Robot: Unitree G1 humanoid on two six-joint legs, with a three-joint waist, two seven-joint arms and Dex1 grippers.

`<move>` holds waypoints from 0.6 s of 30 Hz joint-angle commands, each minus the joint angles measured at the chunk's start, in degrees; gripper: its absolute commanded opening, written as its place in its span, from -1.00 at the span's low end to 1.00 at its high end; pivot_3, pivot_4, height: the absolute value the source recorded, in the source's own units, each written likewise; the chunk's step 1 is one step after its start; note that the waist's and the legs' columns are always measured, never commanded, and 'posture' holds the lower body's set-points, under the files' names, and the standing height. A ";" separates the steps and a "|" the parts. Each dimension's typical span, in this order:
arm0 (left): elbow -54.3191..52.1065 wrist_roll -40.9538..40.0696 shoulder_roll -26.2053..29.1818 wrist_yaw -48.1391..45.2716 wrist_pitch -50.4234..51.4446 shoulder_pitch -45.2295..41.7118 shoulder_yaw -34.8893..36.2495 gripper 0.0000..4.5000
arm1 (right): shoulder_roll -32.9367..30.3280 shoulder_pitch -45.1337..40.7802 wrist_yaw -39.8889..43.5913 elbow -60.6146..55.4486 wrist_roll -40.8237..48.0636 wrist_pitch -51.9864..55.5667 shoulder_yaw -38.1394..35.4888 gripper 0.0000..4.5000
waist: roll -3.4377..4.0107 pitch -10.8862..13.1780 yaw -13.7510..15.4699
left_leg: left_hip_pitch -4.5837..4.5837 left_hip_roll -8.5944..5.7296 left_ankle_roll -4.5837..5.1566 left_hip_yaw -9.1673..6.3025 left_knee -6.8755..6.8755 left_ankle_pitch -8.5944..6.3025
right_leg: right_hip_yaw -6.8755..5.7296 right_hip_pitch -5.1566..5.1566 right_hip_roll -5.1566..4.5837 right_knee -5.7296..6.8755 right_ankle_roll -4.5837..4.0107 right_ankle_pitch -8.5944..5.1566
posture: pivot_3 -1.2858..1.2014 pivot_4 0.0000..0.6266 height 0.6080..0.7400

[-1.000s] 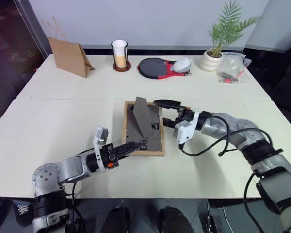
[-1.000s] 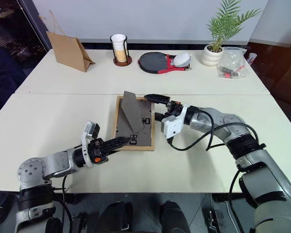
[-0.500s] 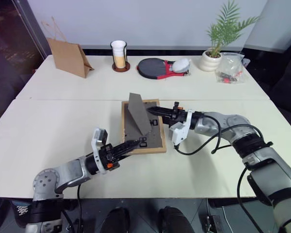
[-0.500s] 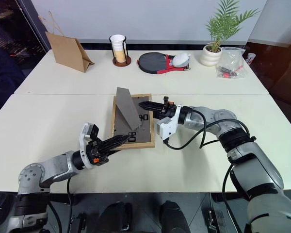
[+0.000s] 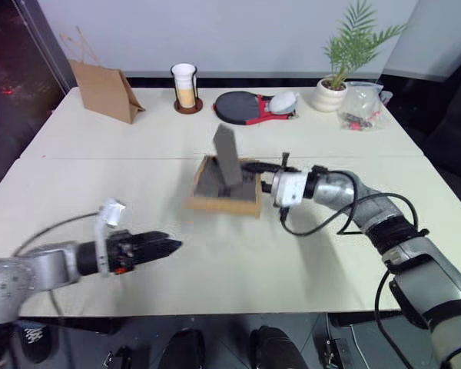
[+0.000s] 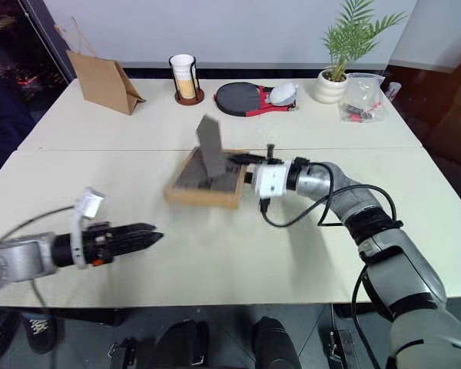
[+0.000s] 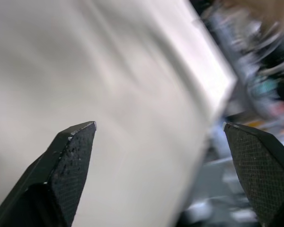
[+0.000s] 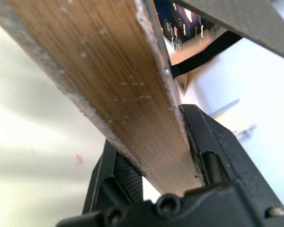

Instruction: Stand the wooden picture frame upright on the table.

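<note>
The wooden picture frame has its dark back facing up and the stand flap (image 5: 227,155) open. My right gripper should therefore turn the frame (image 5: 224,205) until the flap points behind it.
The wooden picture frame (image 5: 215,187) is tipped up off the table (image 5: 100,184) at mid-table. Its dark back faces me and its light-wood near edge (image 5: 223,205) is raised. Its stand flap (image 5: 227,154) sticks upward. My right gripper (image 5: 255,169) is shut on the frame's right edge. In the right wrist view the wood edge (image 8: 109,80) sits clamped between the black fingers (image 8: 203,142). My left gripper (image 5: 173,245) hovers over bare table, well to the left of the frame and nearer to me. It is open, with nothing between its fingertips (image 7: 75,142).
Along the far edge stand a brown paper bag (image 5: 104,91), a cup in a dark holder (image 5: 184,86), a black and red paddle (image 5: 246,106), a potted plant (image 5: 334,84) and a clear plastic bag (image 5: 361,106). A seam (image 5: 100,158) crosses the tabletop.
My left gripper has left the frame's near edge, drawn back to the left and opened. My right gripper closed on the right edge, rolled, and tipped the frame up from flat.
</note>
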 commanded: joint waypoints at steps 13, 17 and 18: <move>3.07 13.56 -7.26 -5.75 -6.58 -8.55 -4.25 0.97 | 7.83 -6.62 37.88 7.83 23.15 50.51 -5.19 -0.50 | 0.02 0.01 0.12 | -0.19 -0.12 0.21 0.06 -0.16 -0.16 | -0.14 -0.32 -0.43 -0.05 0.05 0.06 | 0.03 -0.52 1.00; 1.96 14.27 -8.21 -5.79 -6.26 -8.55 -4.65 0.97 | 11.11 -7.32 40.87 17.61 18.48 46.66 -5.33 -0.50 | 0.02 0.01 0.18 | -0.22 -0.12 0.20 0.10 -0.18 -0.16 | -0.16 -0.35 -0.43 -0.05 0.06 0.07 | 0.03 -0.52 1.00; 1.46 14.62 -8.25 -6.04 -6.35 -8.38 -4.83 0.97 | 11.80 -7.30 41.25 19.65 17.48 45.76 -5.63 -0.50 | 0.02 0.01 0.16 | -0.22 -0.13 0.20 0.12 -0.17 -0.16 | -0.15 -0.34 -0.43 -0.06 0.07 0.07 | 0.03 -0.52 1.00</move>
